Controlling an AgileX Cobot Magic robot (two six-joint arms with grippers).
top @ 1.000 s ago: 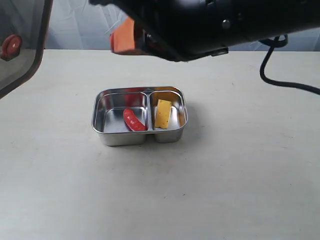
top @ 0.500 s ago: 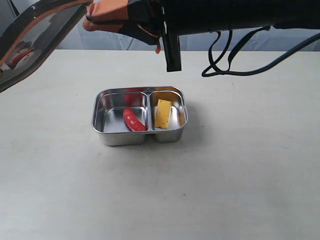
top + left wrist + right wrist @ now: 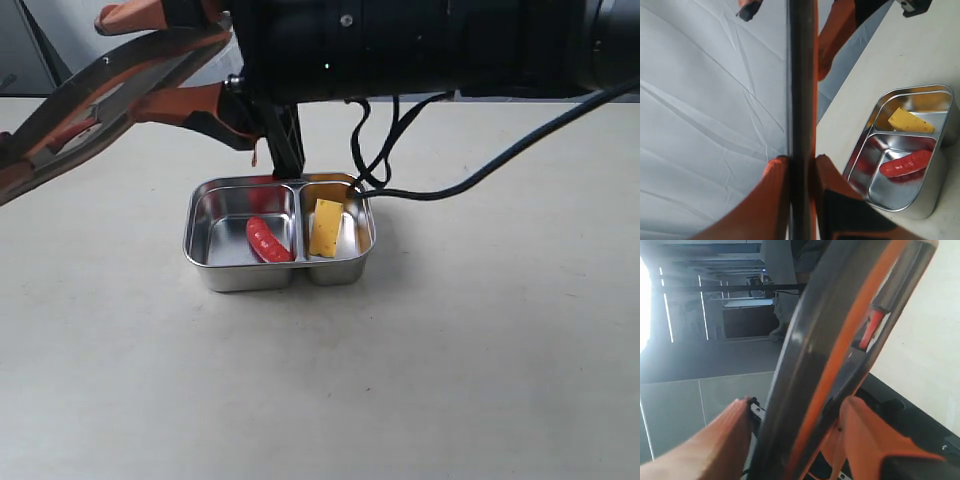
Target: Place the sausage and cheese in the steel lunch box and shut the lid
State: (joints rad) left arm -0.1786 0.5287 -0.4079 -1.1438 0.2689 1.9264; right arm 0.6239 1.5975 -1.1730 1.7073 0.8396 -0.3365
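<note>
The lid (image 3: 88, 108) is tilted in my left gripper, away from the lunch box, so my left gripper should pass it to my right gripper and back out of the way.
The steel lunch box (image 3: 205, 262) stands mid-table; the red sausage (image 3: 268, 240) lies in its left compartment and the yellow cheese (image 3: 326, 227) in its right one. The dark lid (image 3: 95, 100) hangs tilted in the air to the upper left of the box. In the left wrist view my left gripper (image 3: 801, 165) is shut on the lid (image 3: 801, 75), seen edge-on, with the lunch box (image 3: 860, 159), sausage (image 3: 905, 163) and cheese (image 3: 910, 121) beyond. My right gripper (image 3: 120, 65) reaches across and stands open, its orange fingers (image 3: 735, 440) either side of the lid (image 3: 830, 340).
The black right arm (image 3: 420, 45) spans the top of the exterior view above the box. Its black cable (image 3: 450, 182) hangs in the air, passing in front of the box's far right corner. Bare beige table (image 3: 480, 350) surrounds the box.
The right gripper has opened and come down to the left until its fingers straddle the lid. The lid has swung rightward and tilted flatter. Box, sausage and cheese have not moved.
</note>
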